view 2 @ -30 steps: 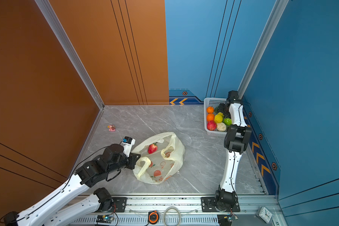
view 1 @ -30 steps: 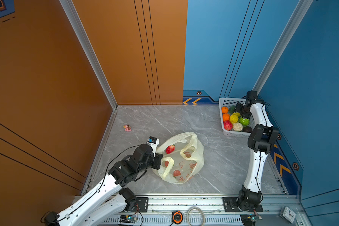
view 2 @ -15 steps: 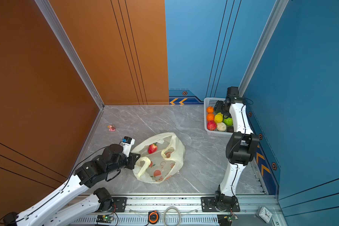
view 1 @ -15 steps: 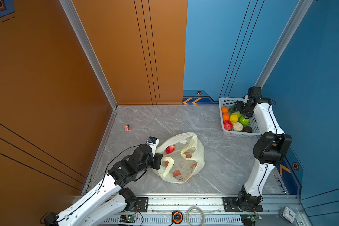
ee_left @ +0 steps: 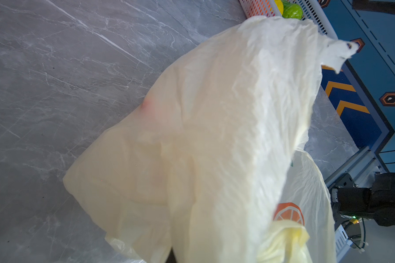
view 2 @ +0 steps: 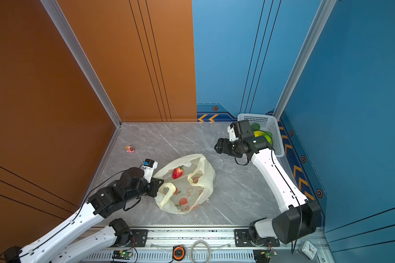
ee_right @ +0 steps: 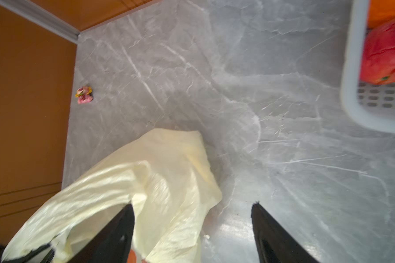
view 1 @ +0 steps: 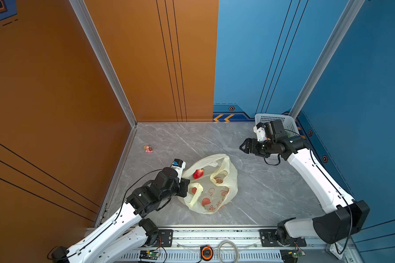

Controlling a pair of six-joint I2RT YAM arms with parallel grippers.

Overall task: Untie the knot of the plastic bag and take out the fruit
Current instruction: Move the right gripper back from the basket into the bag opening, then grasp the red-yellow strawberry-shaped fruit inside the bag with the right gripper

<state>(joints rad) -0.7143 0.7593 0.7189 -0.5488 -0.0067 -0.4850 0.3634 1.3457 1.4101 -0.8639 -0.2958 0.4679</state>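
Note:
The plastic bag's opening (view 2: 185,182) is wide around the red strawberry (view 2: 177,172), so my right gripper keeps reaching in until its open fingers are on both sides of the strawberry.
The plastic bag (view 1: 211,189) stands open mid-floor, cream with orange fruit prints. No knot shows; its two handle loops (view 1: 195,195) lie apart. One piece of fruit, a red strawberry (view 1: 198,173), sits in the bag's mouth. My left gripper (view 1: 186,188) is shut on the bag's left edge; in the left wrist view the plastic (ee_left: 214,136) drapes over and hides the fingers. My right gripper (view 1: 242,146) hangs open and empty over bare floor, between the basket and the bag. In the right wrist view its black fingers (ee_right: 114,232) frame the bag's edge (ee_right: 164,173).
A white perforated basket (view 2: 276,136) with green and yellow fruit (view 2: 263,134) stands in the back right corner, behind my right arm. A tiny pink toy figure (view 1: 148,149) lies near the left wall. Orange and blue walls close three sides; a rail with cables (view 1: 205,250) runs along the front.
My right arm has swung from over the basket out to the left and now points at the bag, still open. The left arm, bag and strawberry have not moved.

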